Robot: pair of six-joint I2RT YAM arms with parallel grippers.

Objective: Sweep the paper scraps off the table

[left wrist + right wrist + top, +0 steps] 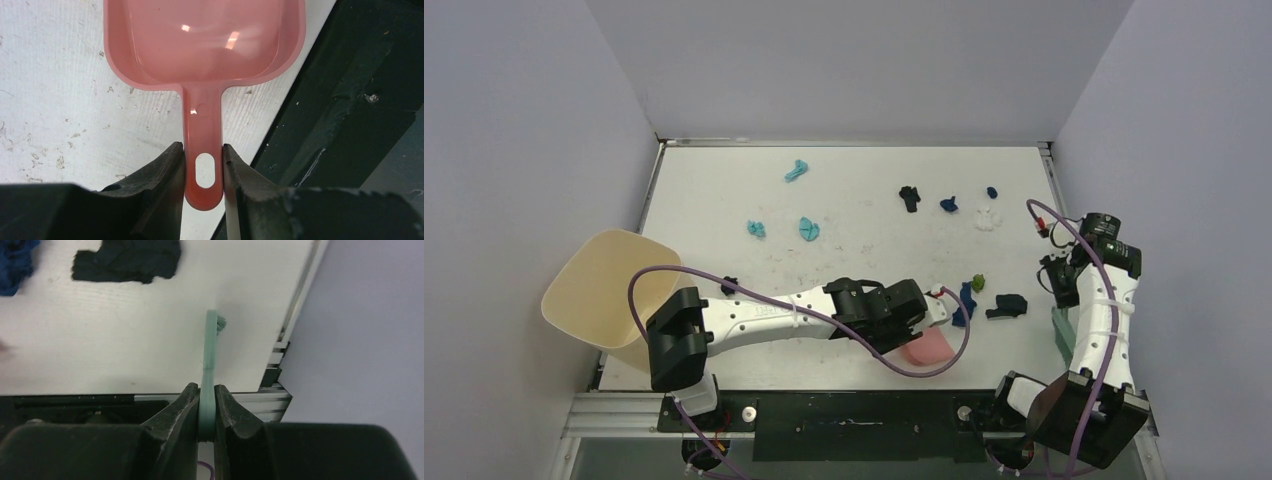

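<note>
The teal brush sits by the wall, past the black scrap [1007, 306], so I should use my right gripper to sweep the nearby scraps inward to the pink dustpan [930, 346].
Several paper scraps lie across the white table [854, 170]: teal wads [809, 229] at the left middle, a black one [910, 198], dark blue ones [949, 204] and a white one [987, 219] at the right back. A green wad [977, 284], a blue wad [967, 298] and a black scrap [1007, 305] lie just beyond the pink dustpan [200, 40]. My left gripper [203, 165] is shut on the dustpan's handle, and the pan is held above the table near the front edge. My right gripper [207, 400] is shut on the teal brush [210, 340] at the table's right edge.
A beige bin [599, 290] hangs off the table's left side beside the left arm. Grey walls close in the left, back and right. A metal rail [844, 410] runs along the near edge. A small black scrap [729, 285] lies by the left arm.
</note>
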